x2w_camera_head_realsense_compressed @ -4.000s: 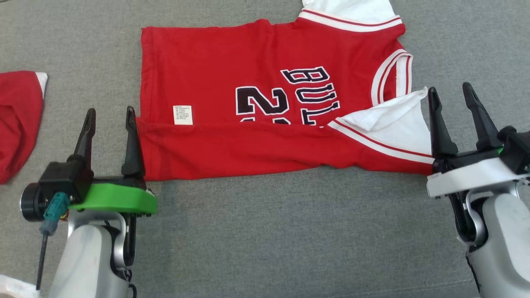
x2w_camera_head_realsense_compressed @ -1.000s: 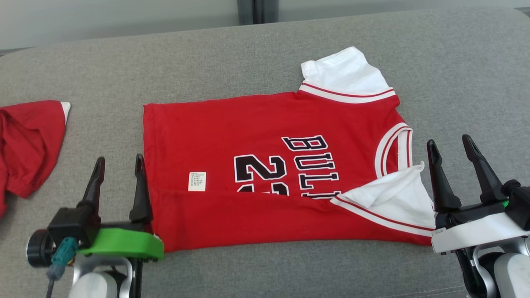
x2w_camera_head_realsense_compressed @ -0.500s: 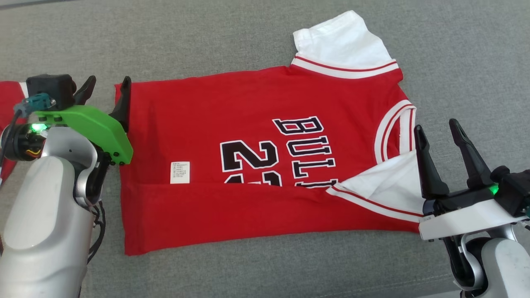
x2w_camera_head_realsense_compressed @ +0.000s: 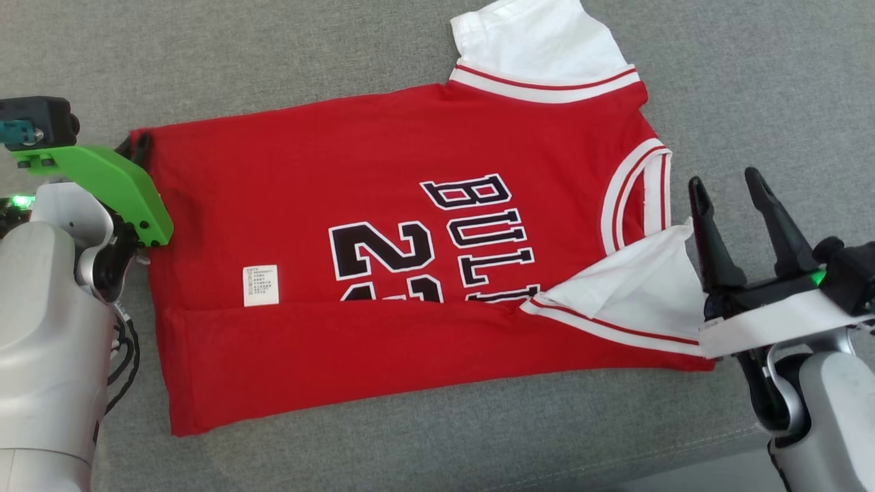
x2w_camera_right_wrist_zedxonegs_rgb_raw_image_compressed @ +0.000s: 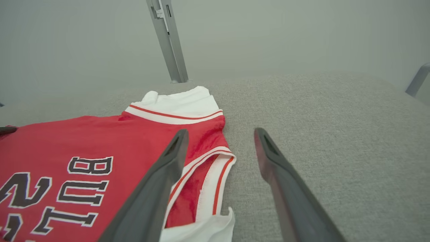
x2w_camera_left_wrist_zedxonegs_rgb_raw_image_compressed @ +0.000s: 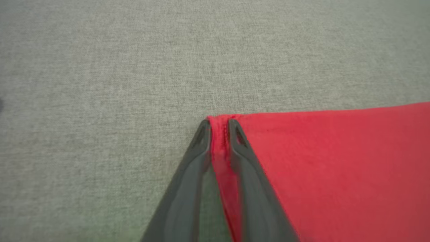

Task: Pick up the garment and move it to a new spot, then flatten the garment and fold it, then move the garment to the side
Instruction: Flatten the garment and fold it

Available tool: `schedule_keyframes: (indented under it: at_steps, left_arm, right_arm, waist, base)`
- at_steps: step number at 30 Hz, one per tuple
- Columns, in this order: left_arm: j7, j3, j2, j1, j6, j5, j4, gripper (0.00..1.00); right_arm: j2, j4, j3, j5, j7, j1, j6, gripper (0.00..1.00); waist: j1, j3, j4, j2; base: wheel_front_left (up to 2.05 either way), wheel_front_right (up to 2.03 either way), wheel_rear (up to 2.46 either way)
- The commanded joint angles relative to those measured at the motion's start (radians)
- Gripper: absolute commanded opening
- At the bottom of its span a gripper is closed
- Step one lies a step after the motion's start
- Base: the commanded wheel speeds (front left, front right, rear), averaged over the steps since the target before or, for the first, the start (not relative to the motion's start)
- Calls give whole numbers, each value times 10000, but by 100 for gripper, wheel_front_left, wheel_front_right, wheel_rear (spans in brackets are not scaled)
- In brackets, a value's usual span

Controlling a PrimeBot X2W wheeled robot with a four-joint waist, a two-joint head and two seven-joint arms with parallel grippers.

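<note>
The folded-over near edge [x2w_camera_head_realsense_compressed: 361, 348] shows plain red cloth, so I expect the garment [x2w_camera_head_realsense_compressed: 287, 180] to hide its black lettering inside a plain red bundle as I fold it.
A red jersey, the garment [x2w_camera_head_realsense_compressed: 383, 171], lies spread on the grey cushion with black lettering up, its near edge folded over and white sleeves at the far and near right. My left gripper [x2w_camera_head_realsense_compressed: 140, 145] is at its far left corner. In the left wrist view the gripper [x2w_camera_left_wrist_zedxonegs_rgb_raw_image_compressed: 219, 122] is shut on the garment's [x2w_camera_left_wrist_zedxonegs_rgb_raw_image_compressed: 336, 168] corner hem, with red cloth pinched between its fingers. My right gripper [x2w_camera_head_realsense_compressed: 724, 178] stands open beside the near white sleeve, just right of the collar. Its open jaws [x2w_camera_right_wrist_zedxonegs_rgb_raw_image_compressed: 220, 131] straddle bare cushion next to the garment's [x2w_camera_right_wrist_zedxonegs_rgb_raw_image_compressed: 67, 141] neckline.
The grey cushion [x2w_camera_head_realsense_compressed: 752, 82] stretches around the garment on all sides. Its front edge [x2w_camera_head_realsense_compressed: 683, 471] shows at the lower right. Behind the cushion a grey metal post [x2w_camera_right_wrist_zedxonegs_rgb_raw_image_compressed: 168, 40] rises, and a metal tube [x2w_camera_right_wrist_zedxonegs_rgb_raw_image_compressed: 416, 80] stands at the far right.
My left gripper has gone from the garment's near left corner to its far left corner and closed on the hem. The head camera has shifted. The right gripper has stayed open beside the sleeve.
</note>
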Motion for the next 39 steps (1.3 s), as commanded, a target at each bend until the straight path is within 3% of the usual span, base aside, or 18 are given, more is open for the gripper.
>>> schedule_keyframes:
  at_steps: [1, 9, 19, 27, 34, 35, 37, 38, 39]
  left_arm:
    - [84, -136, -19, 25, -23, -85, 287, 0]
    - [-266, -970, -450, -358, -56, -298, 494, 0]
    - [-741, -2059, -1044, -1311, -61, -644, 203, 0]
    - [-1072, -2794, -1467, -1961, -39, -1045, 305, 0]
    - [-1281, -3313, -1513, -2193, -1, -1523, 611, 0]
    - [-1294, -3370, -1490, -2217, -1, -1586, 655, 0]
    - [-1319, -3509, -1455, -2237, 10, -1755, 732, 0]
    - [-1354, -3564, -1420, -2247, 10, -1833, 776, 0]
    - [-1365, -3612, -1385, -2262, 10, -1890, 803, 0]
  right_arm:
    - [-270, 164, 9, 135, 27, -434, -10, 100]
    - [-1299, 1674, 211, 908, 507, -2801, -9, 100]
    - [-2155, 4172, 1205, 1908, 1449, -5947, -9, 100]
    - [-2585, 6277, 2256, 2302, 2414, -8102, -7, 100]
    - [-2688, 7706, 3353, 2720, 3815, -9284, -7, 100]
    - [-2665, 7878, 3452, 2856, 4062, -9339, -7, 58]
    - [-2678, 8084, 3717, 3061, 4510, -9466, -7, 10]
    - [-2702, 8110, 3844, 3190, 4626, -9538, -4, 0]
    - [-2726, 8131, 3924, 3278, 4713, -9583, -6, 0]
  waist:
    - [0, -36, 42, 0]
    - [0, 96, 663, 0]
    - [0, 1151, 1809, 0]
    - [0, 1817, 2564, 0]
    - [0, 1958, 2774, 0]
    - [0, 1958, 2779, 0]
    - [0, 1942, 2768, 0]
    - [0, 1923, 2752, 0]
    - [0, 1904, 2732, 0]
  base:
    - [0, 0, 0]
    - [0, 0, 0]
    - [0, 0, 0]
    - [0, 0, 0]
    - [0, 0, 0]
    - [0, 0, 0]
    - [0, 0, 0]
    - [0, 0, 0]
    - [0, 0, 0]
